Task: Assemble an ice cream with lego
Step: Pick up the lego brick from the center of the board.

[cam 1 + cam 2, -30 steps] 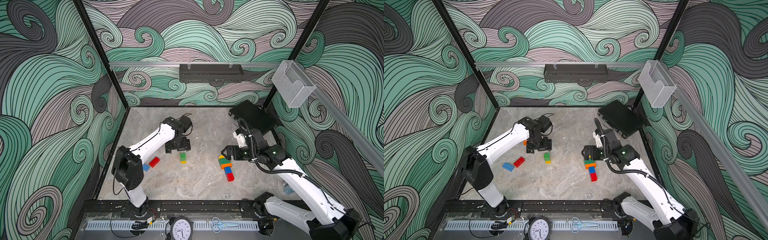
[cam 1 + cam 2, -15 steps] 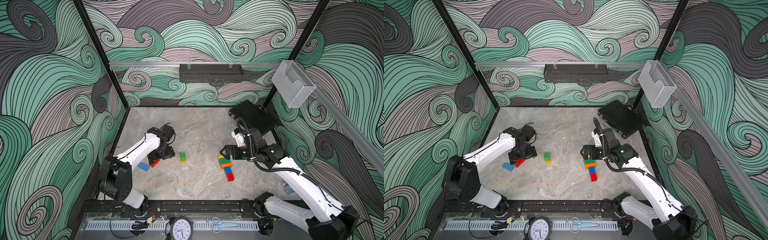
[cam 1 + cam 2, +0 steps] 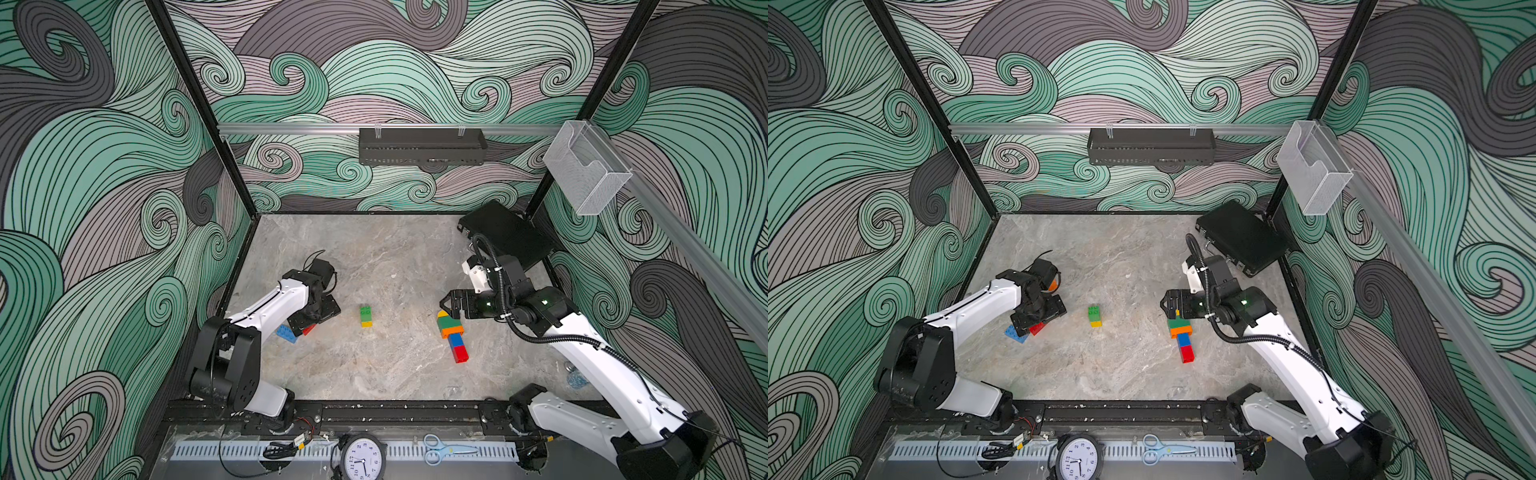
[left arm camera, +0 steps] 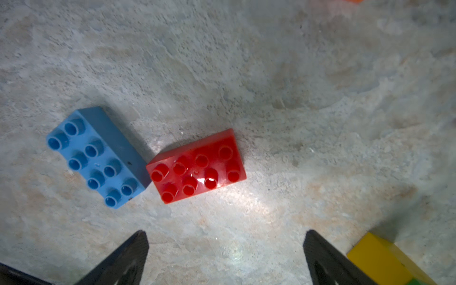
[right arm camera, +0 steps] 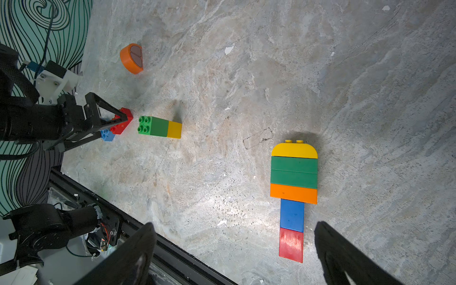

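Observation:
The red brick's long side [image 4: 192, 148] fits within the left gripper's open fingers, so the robot should keep lowering them toward it until they straddle its short ends [image 4: 240, 155] and close.
A red oblong lego brick [image 4: 196, 166] and a blue one [image 4: 96, 158] lie studs up, corners touching, at the table's left. My left gripper [image 4: 225, 234] hovers open just above them, holding nothing; in a top view it [image 3: 313, 320] partly covers both. A green-and-yellow stack [image 3: 366, 316] lies mid-table. On the right a flat assembly [image 5: 293, 177] runs from a yellow round top through green, orange and blue to red. My right gripper [image 5: 234, 224] hangs open over it, and in a top view it [image 3: 449, 305] is above the yellow end. An orange round-topped brick [image 5: 132, 59] lies behind the left arm.
A shut black case [image 3: 505, 235] sits in the back right corner, behind the right arm. A black rail [image 3: 395, 415] runs along the table's front edge, with a clock [image 3: 362, 459] and scissors [image 3: 446, 449] below it.
The left arm has swung left and toward the front, from beside the orange brick to above the red and blue bricks. Its jaws have widened slightly. The right arm has barely moved.

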`<state>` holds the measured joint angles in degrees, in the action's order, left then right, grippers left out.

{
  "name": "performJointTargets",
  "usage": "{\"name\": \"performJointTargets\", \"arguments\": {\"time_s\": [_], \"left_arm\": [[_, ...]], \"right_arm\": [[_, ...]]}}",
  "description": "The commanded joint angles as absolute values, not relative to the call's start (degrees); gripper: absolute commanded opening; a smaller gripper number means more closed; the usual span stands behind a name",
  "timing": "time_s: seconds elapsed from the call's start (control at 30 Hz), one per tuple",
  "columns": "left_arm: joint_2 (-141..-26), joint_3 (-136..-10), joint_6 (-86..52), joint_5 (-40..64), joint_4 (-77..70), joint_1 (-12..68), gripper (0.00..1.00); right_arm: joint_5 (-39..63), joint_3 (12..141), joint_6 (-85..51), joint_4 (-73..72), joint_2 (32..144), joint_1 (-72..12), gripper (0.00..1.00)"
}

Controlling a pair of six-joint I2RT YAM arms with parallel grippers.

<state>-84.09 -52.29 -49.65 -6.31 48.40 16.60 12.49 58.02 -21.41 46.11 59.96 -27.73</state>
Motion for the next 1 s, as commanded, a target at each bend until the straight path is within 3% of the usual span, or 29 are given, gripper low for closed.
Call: {"name": "performJointTargets", "arguments": {"time_s": [0.0,0.97], "left_arm": [[-83.06,-50.88,-50.01,-5.55,44.30,15.34,0.98],[-87.88,-47.81,-49.12,-5.55,33.77,12.68,0.99]], "right_arm": [[12.56,59.96,-20.65,46.02,60.29,-27.51,0.99],[12.31,61.28,-21.27,47.03,60.45,-27.51,0.99]]}}
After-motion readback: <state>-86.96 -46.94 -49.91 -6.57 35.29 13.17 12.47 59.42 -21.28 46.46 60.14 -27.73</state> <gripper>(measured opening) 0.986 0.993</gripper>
